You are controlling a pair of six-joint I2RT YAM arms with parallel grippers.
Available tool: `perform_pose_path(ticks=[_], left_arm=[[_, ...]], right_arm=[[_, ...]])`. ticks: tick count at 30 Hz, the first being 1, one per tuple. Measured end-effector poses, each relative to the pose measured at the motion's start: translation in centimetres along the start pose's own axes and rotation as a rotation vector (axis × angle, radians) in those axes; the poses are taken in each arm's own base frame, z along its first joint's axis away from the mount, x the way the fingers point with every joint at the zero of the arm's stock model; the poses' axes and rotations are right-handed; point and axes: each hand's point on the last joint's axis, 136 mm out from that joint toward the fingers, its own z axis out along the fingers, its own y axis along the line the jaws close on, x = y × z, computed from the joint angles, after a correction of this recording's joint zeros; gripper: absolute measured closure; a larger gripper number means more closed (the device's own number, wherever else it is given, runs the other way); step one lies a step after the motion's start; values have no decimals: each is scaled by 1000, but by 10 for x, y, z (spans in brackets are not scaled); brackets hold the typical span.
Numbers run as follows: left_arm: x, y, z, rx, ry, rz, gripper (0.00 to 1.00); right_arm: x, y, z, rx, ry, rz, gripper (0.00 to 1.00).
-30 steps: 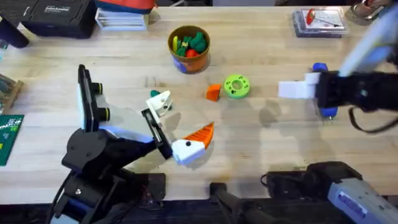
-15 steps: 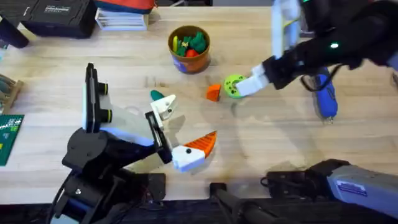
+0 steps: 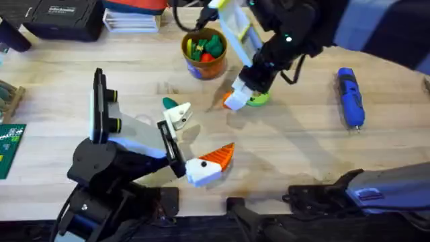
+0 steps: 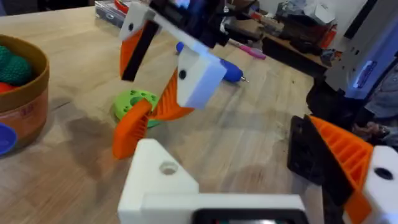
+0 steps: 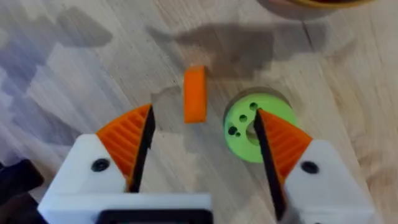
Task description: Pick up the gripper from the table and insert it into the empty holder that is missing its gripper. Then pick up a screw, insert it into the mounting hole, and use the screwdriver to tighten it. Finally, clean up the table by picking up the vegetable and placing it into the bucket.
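Observation:
An orange pad fills the other white finger of my gripper. The small orange gripper [image 5: 194,94] should stay put in the empty holder when I put it in, even unscrewed.
The small orange gripper [image 5: 195,93] lies flat on the table [image 3: 302,148], beside a green disc [image 5: 256,126]. My right gripper [image 5: 202,152] hangs open just above them, one orange pad on each side of the piece; from overhead it [image 3: 243,99] reaches across the middle. My left gripper [image 3: 201,134] is open near the front. One of its fingers is the bare white holder [image 3: 176,115]; the other carries an orange pad [image 3: 218,156]. The teal vegetable [image 3: 168,103] lies by the holder. The bucket [image 3: 188,59] holds toy food. The blue screwdriver [image 3: 351,96] lies at the right.
A black case [image 3: 60,17] and stacked boxes [image 3: 131,20] line the back edge. A green card [image 3: 10,144] sits at the left edge. The right arm [image 3: 316,27] spans the back right. Bare wood lies between the disc and the screwdriver.
My right arm has swung left from over the screwdriver to above the orange gripper and green disc. The screwdriver stays on the table. The left arm has barely moved.

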Motion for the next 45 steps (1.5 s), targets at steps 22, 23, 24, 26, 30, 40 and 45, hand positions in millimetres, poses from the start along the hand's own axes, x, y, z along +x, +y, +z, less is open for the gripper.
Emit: perform_pose_path(ticks=[22, 23, 24, 26, 30, 40, 45], left_arm=[[0, 0, 0, 2, 1, 0, 15], [0, 0, 0, 2, 0, 0, 15], [0, 0, 0, 2, 0, 0, 15], [0, 0, 0, 2, 1, 0, 15], [0, 0, 0, 2, 0, 0, 15], [0, 0, 0, 2, 0, 0, 15], [0, 0, 0, 2, 0, 0, 15]], right_arm=[[1, 11, 34, -42, 76, -119, 404], [0, 12, 35, -43, 75, -123, 455], [0, 13, 36, -45, 77, -127, 502], [0, 14, 36, -47, 79, -131, 583], [2, 14, 37, -41, 89, -134, 749], [8, 11, 35, -22, 121, -136, 992], [14, 13, 26, -21, 134, -120, 994]])
